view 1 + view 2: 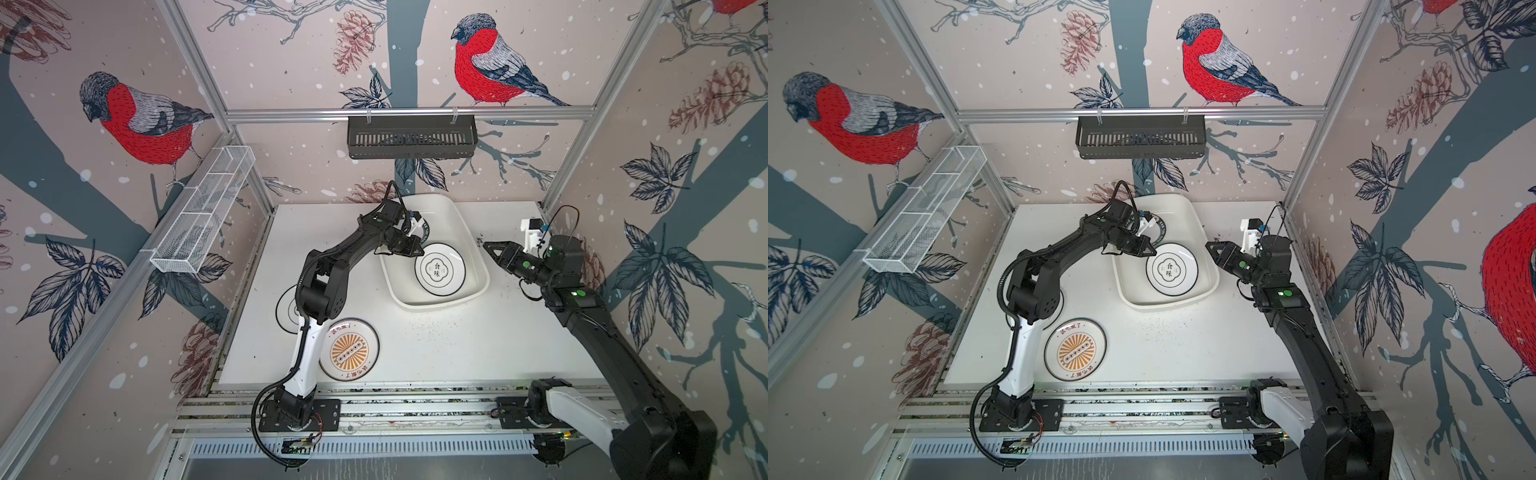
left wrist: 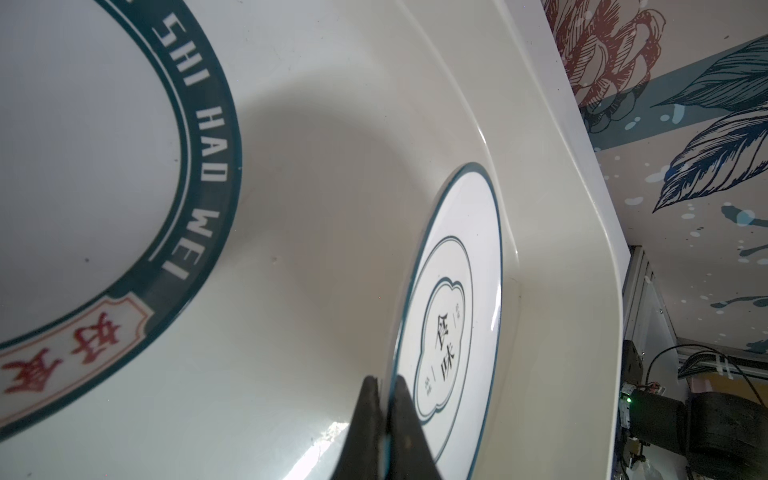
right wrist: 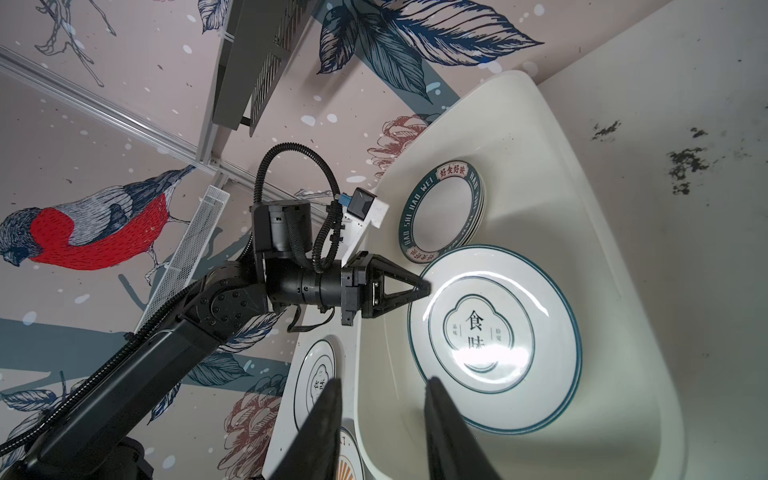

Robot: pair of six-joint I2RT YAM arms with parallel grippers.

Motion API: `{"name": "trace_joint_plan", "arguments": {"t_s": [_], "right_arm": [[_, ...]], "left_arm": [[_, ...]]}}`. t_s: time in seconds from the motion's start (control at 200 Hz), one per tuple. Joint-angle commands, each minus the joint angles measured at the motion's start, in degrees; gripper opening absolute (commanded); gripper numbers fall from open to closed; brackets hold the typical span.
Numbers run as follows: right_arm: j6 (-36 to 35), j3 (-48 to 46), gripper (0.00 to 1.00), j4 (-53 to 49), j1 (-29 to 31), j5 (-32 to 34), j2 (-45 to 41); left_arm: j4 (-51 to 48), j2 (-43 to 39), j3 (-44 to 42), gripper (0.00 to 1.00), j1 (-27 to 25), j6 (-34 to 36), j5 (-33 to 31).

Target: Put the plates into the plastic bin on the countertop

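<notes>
My left gripper is holding the thin-rimmed plate [image 1: 440, 270] inside the bin, clear of the green-lettered plates. It should keep lowering the plate toward the bin's front side [image 1: 441, 304] until the plate rests there.
The white plastic bin [image 1: 440, 305] [image 1: 1167, 305] stands at the back of the countertop [image 1: 457, 345]. Inside it lies a thin-rimmed plate with black characters [image 1: 439, 269] [image 3: 494, 320]. My left gripper [image 1: 417, 249] [image 2: 384, 380] is shut on this plate's rim. Behind it, green-lettered plates [image 3: 440, 216] [image 2: 208, 166] are stacked, partly hidden in both top views by the left arm. An orange-sunburst plate [image 1: 349, 349] [image 1: 1075, 350] and a thin-rimmed plate [image 1: 286, 309] lie on the countertop. My right gripper [image 1: 492, 249] [image 3: 384, 380] hovers open beside the bin's right side.
A black slatted basket [image 1: 411, 137] hangs on the back rail. A white wire-mesh rack [image 1: 203, 212] runs along the left wall. Dark specks [image 3: 681, 162] mark the countertop right of the bin. Aluminium framing [image 1: 415, 407] edges the front.
</notes>
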Motion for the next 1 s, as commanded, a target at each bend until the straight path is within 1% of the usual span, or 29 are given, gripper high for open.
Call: {"name": "trace_joint_plan", "arguments": {"t_s": [0.0,0.12,0.21,0.275,0.635,0.911,0.996], "right_arm": [[-0.9,-0.6,0.35,1.3,-0.1,-0.4,0.0],[-0.4,-1.5,0.35,2.3,-0.2,-0.6,0.1],[-0.4,-1.8,0.35,2.7,-0.3,-0.6,0.3],[-0.4,-2.0,0.35,3.0,-0.3,-0.6,0.4],[0.5,-2.9,0.35,5.3,-0.3,-0.9,1.9],[0.5,-3.3,0.35,6.1,-0.3,-1.0,2.5],[0.7,-3.7,0.35,6.6,-0.3,-1.0,2.6]], "left_arm": [[-0.9,1.1,1.8,0.0,-0.4,1.4,1.2],[-1.3,2.3,3.0,0.0,-0.7,1.2,2.2],[-1.9,3.2,3.9,0.0,-1.3,0.9,0.7],[-2.2,3.9,4.5,0.0,-1.3,1.0,1.9],[-3.1,6.5,6.8,0.0,-1.6,1.1,1.3],[-3.3,7.4,6.9,0.05,-1.6,0.6,1.6],[-2.6,7.0,5.6,0.06,-1.6,-0.1,1.8]]}}
